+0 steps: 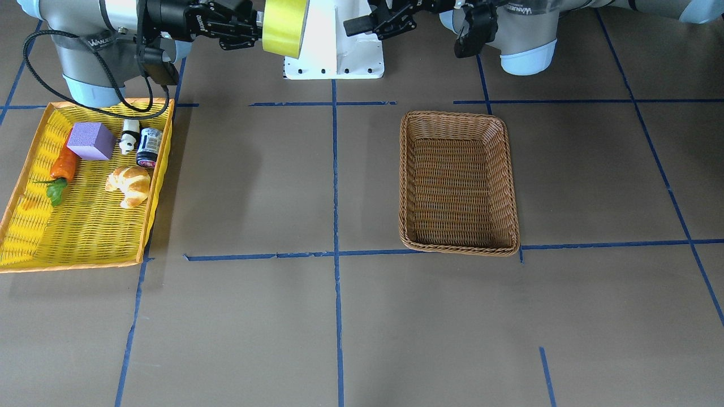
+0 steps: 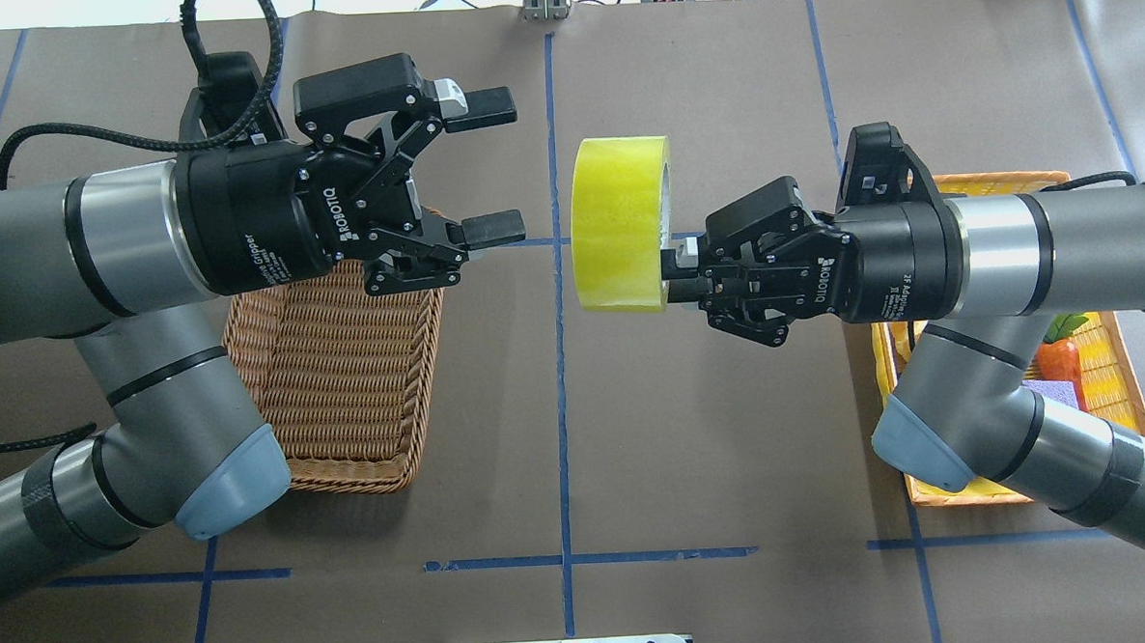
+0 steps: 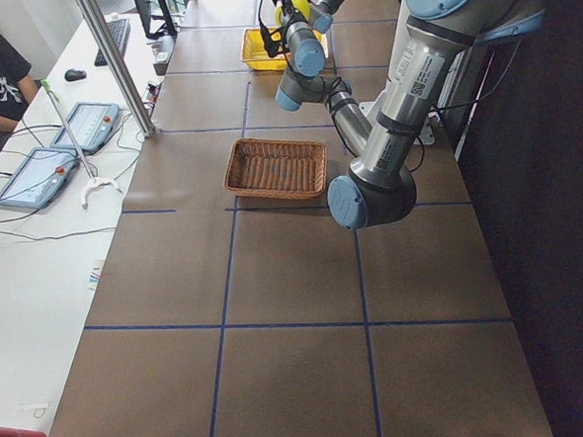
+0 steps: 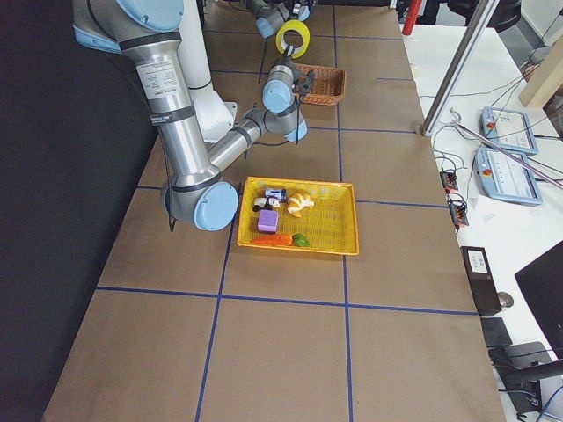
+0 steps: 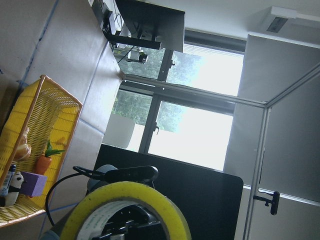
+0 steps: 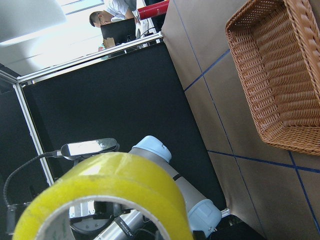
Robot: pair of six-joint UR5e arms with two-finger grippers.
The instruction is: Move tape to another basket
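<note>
The tape roll (image 1: 283, 27) has a flat side (image 5: 125, 190) around an open hole, so it should come to rest flat with its hole up when I lower it into the basket.
My right gripper (image 2: 671, 259) is shut on the wall of the yellow tape roll (image 2: 621, 225) and holds it upright in the air over the table's middle line. The tape also shows in the front view (image 1: 284, 25), beside the right gripper (image 1: 254, 25). My left gripper (image 2: 498, 167) is open and empty, facing the roll with a small gap between them; in the front view it (image 1: 367, 20) is right of the tape. The brown wicker basket (image 2: 357, 476) lies empty under the left arm and shows in full in the front view (image 1: 459, 116).
The yellow orange-rimmed tray (image 1: 85, 226) on my right side holds a purple block (image 1: 90, 141), a carrot (image 1: 63, 165), a croissant (image 1: 130, 183), a panda figure (image 1: 130, 135) and a small jar (image 1: 149, 147). The robot base (image 1: 339, 51) stands behind the tape.
</note>
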